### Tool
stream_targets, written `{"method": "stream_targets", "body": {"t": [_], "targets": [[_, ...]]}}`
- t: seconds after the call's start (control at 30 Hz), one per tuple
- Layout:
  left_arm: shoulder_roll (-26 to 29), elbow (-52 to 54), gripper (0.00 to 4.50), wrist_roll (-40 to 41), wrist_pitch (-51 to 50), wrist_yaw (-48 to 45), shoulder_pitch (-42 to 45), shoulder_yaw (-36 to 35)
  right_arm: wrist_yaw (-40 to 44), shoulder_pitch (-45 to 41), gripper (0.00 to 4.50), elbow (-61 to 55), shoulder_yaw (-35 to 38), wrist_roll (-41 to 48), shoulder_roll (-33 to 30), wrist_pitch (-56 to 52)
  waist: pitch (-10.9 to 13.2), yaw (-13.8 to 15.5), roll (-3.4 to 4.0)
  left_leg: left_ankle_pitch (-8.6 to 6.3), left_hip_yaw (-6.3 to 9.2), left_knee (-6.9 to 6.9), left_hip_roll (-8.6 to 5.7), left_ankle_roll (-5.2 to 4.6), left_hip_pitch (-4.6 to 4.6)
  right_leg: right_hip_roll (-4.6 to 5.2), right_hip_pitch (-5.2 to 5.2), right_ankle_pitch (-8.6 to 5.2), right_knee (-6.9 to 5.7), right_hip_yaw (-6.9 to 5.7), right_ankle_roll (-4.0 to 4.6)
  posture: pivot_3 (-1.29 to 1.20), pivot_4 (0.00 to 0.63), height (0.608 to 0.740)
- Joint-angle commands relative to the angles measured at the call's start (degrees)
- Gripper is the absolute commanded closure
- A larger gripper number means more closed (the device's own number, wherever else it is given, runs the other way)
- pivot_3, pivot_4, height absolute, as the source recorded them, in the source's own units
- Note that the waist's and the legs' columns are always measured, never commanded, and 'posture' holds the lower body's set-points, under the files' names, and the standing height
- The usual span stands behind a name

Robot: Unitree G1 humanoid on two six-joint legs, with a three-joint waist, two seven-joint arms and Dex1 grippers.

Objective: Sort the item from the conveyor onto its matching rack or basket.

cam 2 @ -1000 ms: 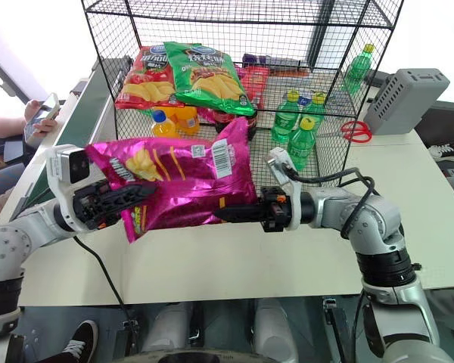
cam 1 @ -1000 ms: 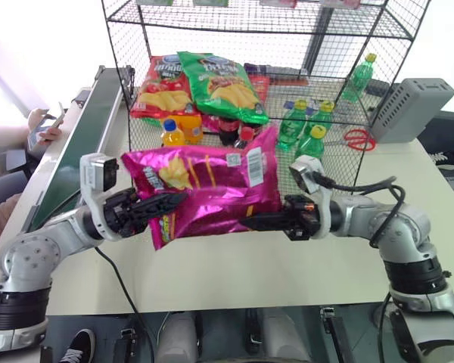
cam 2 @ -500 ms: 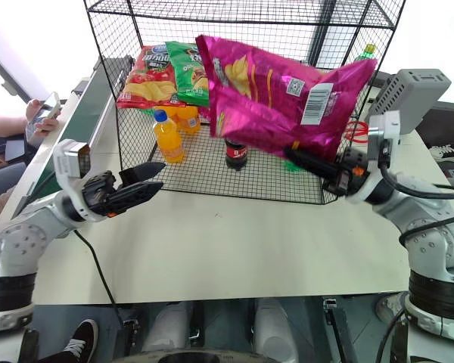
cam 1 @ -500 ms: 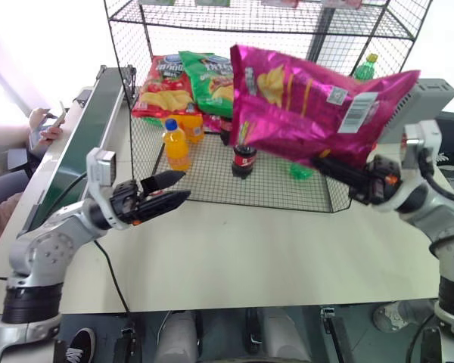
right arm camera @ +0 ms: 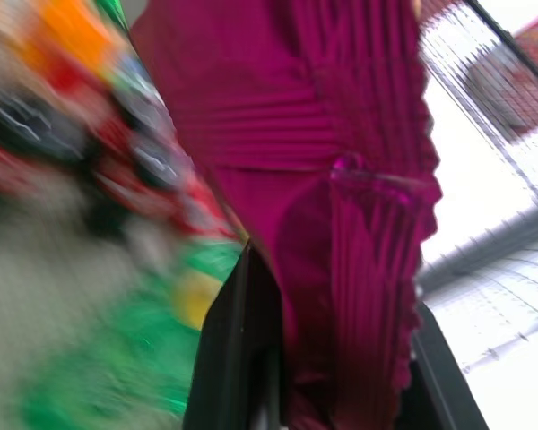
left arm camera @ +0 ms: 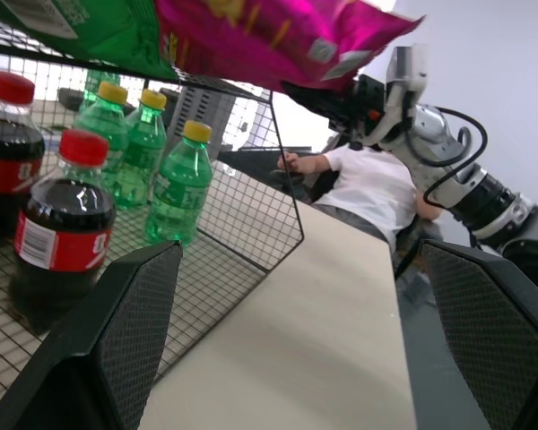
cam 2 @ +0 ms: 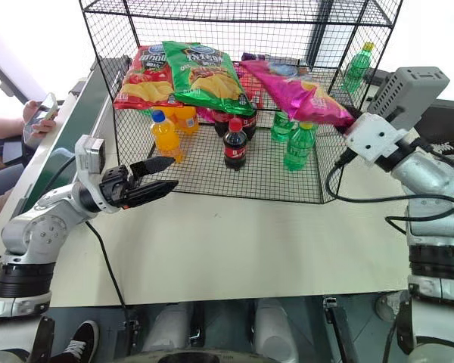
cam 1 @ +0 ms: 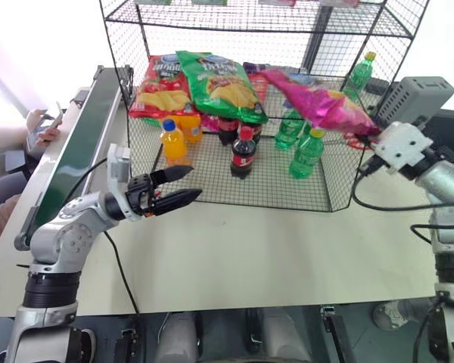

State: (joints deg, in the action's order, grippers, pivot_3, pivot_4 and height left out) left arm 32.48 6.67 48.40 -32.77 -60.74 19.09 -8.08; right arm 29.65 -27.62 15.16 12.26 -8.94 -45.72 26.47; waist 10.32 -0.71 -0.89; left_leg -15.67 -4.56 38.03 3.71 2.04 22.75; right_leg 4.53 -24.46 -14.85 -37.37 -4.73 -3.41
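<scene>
The magenta-pink crisp bag (cam 1: 325,104) lies at a slant over the front edge of the middle level. Next, my right gripper lets go of the bag's end, straddles its near side (cam 1: 349,123) and turns the bag straight.
The magenta-pink crisp bag (cam 1: 318,102) lies nearly flat over the right part of the black wire rack's (cam 2: 219,197) middle tier, beside the green bag (cam 1: 221,83). My right gripper (cam 2: 349,122) is shut on the bag's near right end. In the right wrist view the bag's crimped edge (right arm camera: 341,179) sits pinched between the black fingers (right arm camera: 229,358). My left gripper (cam 1: 195,183) hangs open and holds nothing, just in front of the rack's lower left corner. The dark green conveyor (cam 1: 79,144) runs along the left.
A red crisp bag (cam 1: 160,87) lies left of the green one. An orange bottle (cam 1: 172,141), cola bottles (cam 1: 242,153) and green bottles (cam 1: 306,153) stand on the bottom tier. A grey box (cam 1: 416,98) sits at the right, and a person's hands (cam 1: 41,128) hold a phone at the left.
My left gripper let go of the bag and opened wide. My right arm swung the bag up and to the right, then brought it at a slant over the middle tier.
</scene>
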Motion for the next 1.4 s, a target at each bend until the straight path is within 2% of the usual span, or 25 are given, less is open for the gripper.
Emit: {"method": "stream_targets", "body": {"t": [0.03,0.13,0.27,0.57,0.7,0.97,1.0,1.17,1.3,1.4], "targets": [[-1.0,2.74,0.0,-0.3,2.71,0.67,-0.53,-1.82,-10.13,-3.05,4.32,3.08,-1.07,-9.48,-2.57,6.34,0.0,0.0,0.0,0.01,0.01,-0.01,0.0,0.02,0.0,0.0,0.0,0.0,0.0,0.0,0.0,0.0,0.15,0.74],[-2.66,3.72,0.0,-1.1,6.41,1.39,-0.94,-2.96,-16.85,-4.61,4.32,4.62,-4.64,-17.95,-3.65,7.11,0.0,-0.07,-0.01,0.16,0.01,-0.01,0.01,0.27,0.0,0.0,0.0,0.0,0.0,0.01,0.0,0.0,0.15,0.74],[-4.03,4.95,0.0,-1.12,8.62,2.14,-1.38,-3.78,-22.72,-7.76,4.32,7.04,-7.35,-23.34,-3.41,3.33,0.0,-0.14,0.0,0.18,0.0,-0.02,0.01,0.31,-0.01,-0.01,0.0,0.0,-0.01,0.02,0.0,0.0,0.15,0.74],[-4.93,6.55,0.0,-1.67,10.11,3.24,-2.86,-2.92,-26.25,-13.55,4.32,9.03,-12.89,-26.75,0.15,-5.52,0.0,-0.15,-0.01,0.2,0.0,-0.01,0.01,0.36,-0.01,-0.01,0.0,0.01,-0.02,0.03,-0.01,0.0,0.15,0.74],[-4.77,6.16,0.0,-2.23,10.58,3.73,-3.11,-3.19,-21.97,-14.27,4.32,9.6,-12.9,-21.1,2.0,-7.02,0.0,-0.06,-0.01,0.15,0.01,-0.01,0.01,0.26,0.0,-0.01,0.0,0.01,-0.02,0.03,-0.01,0.0,0.15,0.74],[-5.2,6.51,0.0,-3.13,10.96,4.52,-3.84,-2.8,-20.63,-16.82,0.37,11.3,-13.53,-18.6,3.35,-11.94,-0.01,-0.18,-0.02,0.07,0.01,0.0,0.01,0.11,-0.01,0.0,0.0,0.04,-0.02,0.03,-0.04,0.0,0.15,0.74],[-5.14,6.4,0.0,-3.05,10.84,4.44,-3.85,-2.87,-20.64,-16.83,0.1,11.48,-13.31,-18.12,3.11,-11.81,-0.01,-0.19,-0.02,0.07,0.01,0.0,0.02,0.1,-0.01,-0.02,0.0,0.04,-0.02,0.02,-0.04,0.0,0.15,0.74],[-5.18,5.97,0.0,-3.72,11.42,4.56,-3.91,-2.95,-12.35,-16.19,0.1,9.3,-11.49,-9.34,1.44,-8.8,-0.01,-0.16,-0.02,0.05,0.01,0.0,0.02,0.08,-0.02,-0.01,0.02,0.04,-0.02,0.02,-0.04,0.0,0.15,0.74],[-5.52,5.71,0.0,-4.19,11.69,4.3,-3.83,-2.46,-7.77,-15.61,0.1,8.11,-13.44,-10.82,-4.34,-4.71,-0.01,0.04,-0.01,0.03,0.01,-0.01,0.01,0.05,0.0,0.01,0.02,0.04,0.0,0.02,-0.04,0.0,0.15,0.74],[-5.55,5.33,0.0,-4.99,12.26,4.16,-3.54,-1.98,-0.03,-14.69,0.1,6.85,-12.62,-3.56,-4.84,-4.0,-0.01,-0.02,-0.02,0.03,0.01,-0.01,0.0,0.04,0.0,0.0,0.02,0.04,0.01,0.02,-0.04,0.0,0.15,0.74]]}}
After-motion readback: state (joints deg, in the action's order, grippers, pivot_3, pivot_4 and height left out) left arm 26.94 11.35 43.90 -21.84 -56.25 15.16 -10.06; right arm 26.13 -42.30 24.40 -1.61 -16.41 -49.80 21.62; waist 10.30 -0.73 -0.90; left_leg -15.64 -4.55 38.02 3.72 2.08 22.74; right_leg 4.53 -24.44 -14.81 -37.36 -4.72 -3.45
